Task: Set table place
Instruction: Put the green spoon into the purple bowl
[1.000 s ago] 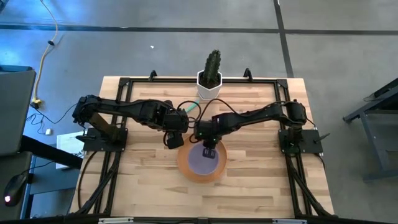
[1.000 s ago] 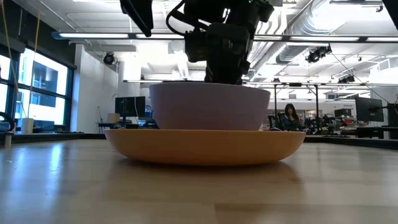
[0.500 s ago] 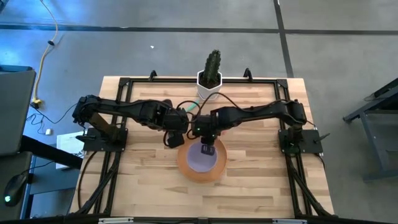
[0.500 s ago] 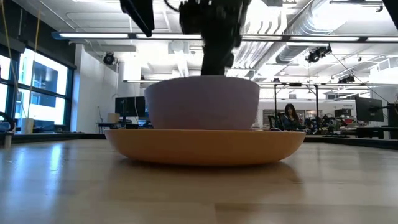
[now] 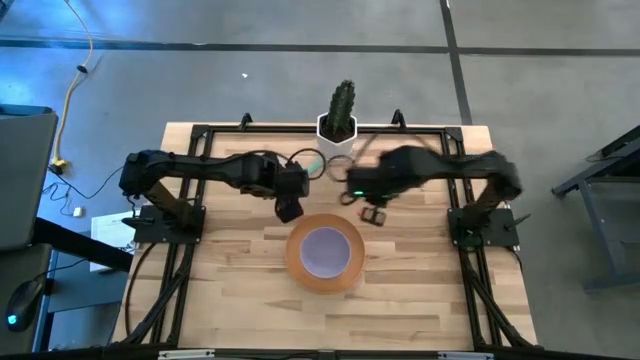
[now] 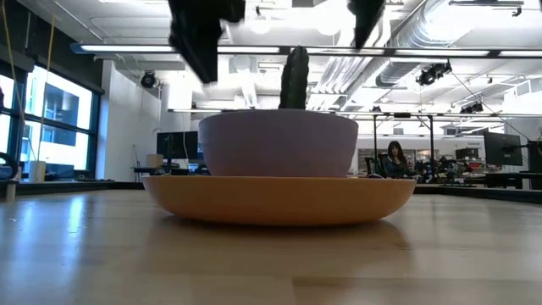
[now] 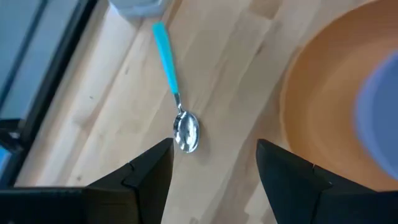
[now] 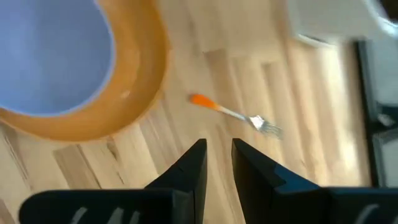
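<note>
I should move my right gripper back out of the way, because both grippers are crowding the space (image 5: 326, 196) beyond the plate and my left gripper needs room to take the teal-handled spoon (image 7: 169, 62).
The round orange plate (image 5: 296, 262) lies flat on the plank table (image 5: 230, 290), and the lilac bowl (image 5: 324, 250) stands in it on its base. From table height the bowl (image 6: 279, 144) rises above the plate (image 6: 279, 199). My left gripper (image 5: 289, 208) hovers open beside the plate's far-left rim. In the left wrist view the teal-handled spoon (image 7: 176, 106) lies flat on the wood ahead of it (image 7: 214, 165). My right gripper (image 5: 373, 213) hovers off the plate's far-right rim. In its wrist view a narrow gap (image 8: 219, 168) stays between its fingers, with the orange-handled fork (image 8: 233, 114) lying on the table beyond.
A white pot with a green cactus (image 5: 339, 118) stands at the middle of the table's far edge, just beyond the spoon and fork. The black rail frame (image 5: 190, 180) runs round the table, and the arm bases sit at both sides. Bare planks show on the near half.
My right gripper has left the bowl, risen, and swung toward the table's right and far side, off the plate. The bowl stays standing in the plate. My left gripper has shifted a little toward the far edge.
</note>
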Action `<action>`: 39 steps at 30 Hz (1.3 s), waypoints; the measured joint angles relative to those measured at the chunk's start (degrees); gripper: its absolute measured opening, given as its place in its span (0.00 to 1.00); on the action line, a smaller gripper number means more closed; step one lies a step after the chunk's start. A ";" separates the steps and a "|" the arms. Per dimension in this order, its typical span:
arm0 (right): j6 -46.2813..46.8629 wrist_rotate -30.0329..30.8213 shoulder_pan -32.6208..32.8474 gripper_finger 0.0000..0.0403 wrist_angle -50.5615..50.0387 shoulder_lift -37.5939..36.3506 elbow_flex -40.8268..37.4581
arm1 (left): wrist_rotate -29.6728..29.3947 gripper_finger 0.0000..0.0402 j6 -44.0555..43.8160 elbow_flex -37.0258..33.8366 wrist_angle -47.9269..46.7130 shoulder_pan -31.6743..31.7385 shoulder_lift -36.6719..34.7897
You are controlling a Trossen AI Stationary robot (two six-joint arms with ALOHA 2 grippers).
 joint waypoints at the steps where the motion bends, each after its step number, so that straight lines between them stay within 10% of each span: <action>1: 2.04 1.27 0.57 0.16 -0.67 -2.10 -0.39 | 0.69 0.54 0.28 -1.56 1.22 0.91 0.04; 16: 26.67 17.46 13.58 0.16 -0.79 -28.81 -8.27 | 15.17 0.54 11.56 -14.12 24.30 17.05 4.92; 39: 26.91 17.28 14.55 0.16 -0.77 -30.73 -16.04 | 19.39 0.54 17.65 -14.03 28.03 24.07 12.24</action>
